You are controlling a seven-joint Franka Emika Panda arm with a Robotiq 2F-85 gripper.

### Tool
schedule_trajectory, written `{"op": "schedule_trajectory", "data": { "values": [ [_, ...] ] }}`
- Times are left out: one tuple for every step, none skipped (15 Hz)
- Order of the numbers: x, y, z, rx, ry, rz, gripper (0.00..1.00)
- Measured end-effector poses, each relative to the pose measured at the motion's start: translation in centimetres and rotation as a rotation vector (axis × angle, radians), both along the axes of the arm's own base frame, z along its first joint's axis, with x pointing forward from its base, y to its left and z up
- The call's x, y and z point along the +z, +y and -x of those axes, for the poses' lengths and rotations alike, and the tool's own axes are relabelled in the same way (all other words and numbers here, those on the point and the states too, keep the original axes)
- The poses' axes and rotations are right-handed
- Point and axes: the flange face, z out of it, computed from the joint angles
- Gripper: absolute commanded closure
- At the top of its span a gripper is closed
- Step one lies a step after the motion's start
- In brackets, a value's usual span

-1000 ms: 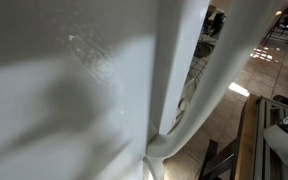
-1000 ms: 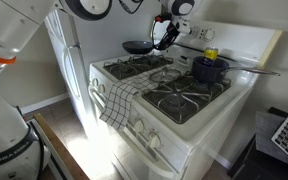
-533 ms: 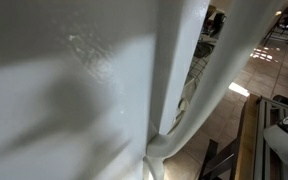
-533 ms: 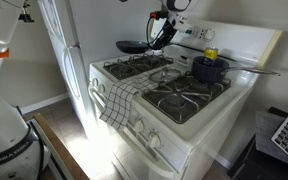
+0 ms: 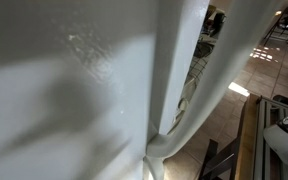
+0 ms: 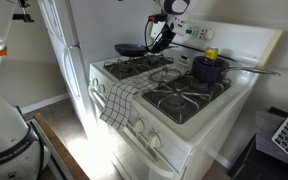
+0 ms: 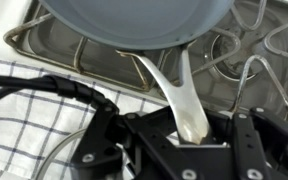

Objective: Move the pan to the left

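My gripper should pull the pan toward the towel (image 7: 26,112) and turn it straight before carrying it toward the refrigerator, because the pan hangs at a slant to the grate (image 7: 79,53) below.
A small dark pan (image 6: 130,48) with a pale metal handle hangs in the air above the back left burner of the white stove (image 6: 184,125). In the wrist view the pan (image 7: 134,22) fills the top, and its handle (image 7: 174,95) runs down into my gripper (image 7: 189,135), which is shut on the handle's end. In an exterior view my gripper (image 6: 160,38) sits just right of the pan, near the stove's back panel.
A blue pot (image 6: 209,69) with a long handle stands on the back right burner. A checked towel (image 6: 116,100) hangs over the stove's front left; it also shows in the wrist view (image 7: 24,95). A refrigerator (image 6: 66,60) stands left of the stove. The other exterior view shows a white surface (image 5: 74,90) up close, with a tiled floor and chairs to the right.
The pan, held by my gripper, has moved left above the back left burner.
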Motion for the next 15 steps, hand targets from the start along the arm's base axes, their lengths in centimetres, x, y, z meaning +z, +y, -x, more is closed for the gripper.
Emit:
{"op": "schedule_trajectory", "data": {
  "values": [
    [0.0, 0.0, 0.0, 0.000, 0.000, 0.000, 1.00],
    [0.0, 0.0, 0.0, 0.000, 0.000, 0.000, 1.00],
    [-0.1, 0.0, 0.0, 0.000, 0.001, 0.002, 1.00],
    [-0.3, -0.1, 0.0, -0.004, -0.001, 0.006, 1.00],
    [-0.5, -0.3, -0.2, -0.012, -0.010, 0.014, 1.00],
    [-0.6, -0.5, -0.3, -0.022, -0.022, 0.020, 1.00],
    [-0.7, -0.8, -0.5, -0.033, -0.034, 0.026, 1.00],
    [-0.8, -1.2, -0.5, -0.044, -0.043, 0.029, 1.00],
    [-0.8, -1.5, -0.6, -0.054, -0.052, 0.028, 1.00],
    [-0.9, -1.7, -0.6, -0.061, -0.058, 0.025, 1.00],
    [-0.9, -1.9, -0.5, -0.067, -0.061, 0.018, 1.00],
    [-1.0, -2.1, -0.3, -0.070, -0.060, 0.012, 1.00],
    [-1.1, -2.2, -0.1, -0.070, -0.058, 0.006, 1.00],
    [-1.1, -2.3, 0.2, -0.067, -0.052, -0.001, 1.00],
    [-1.2, -2.4, 0.6, -0.065, -0.042, -0.008, 1.00]
  ]
}}
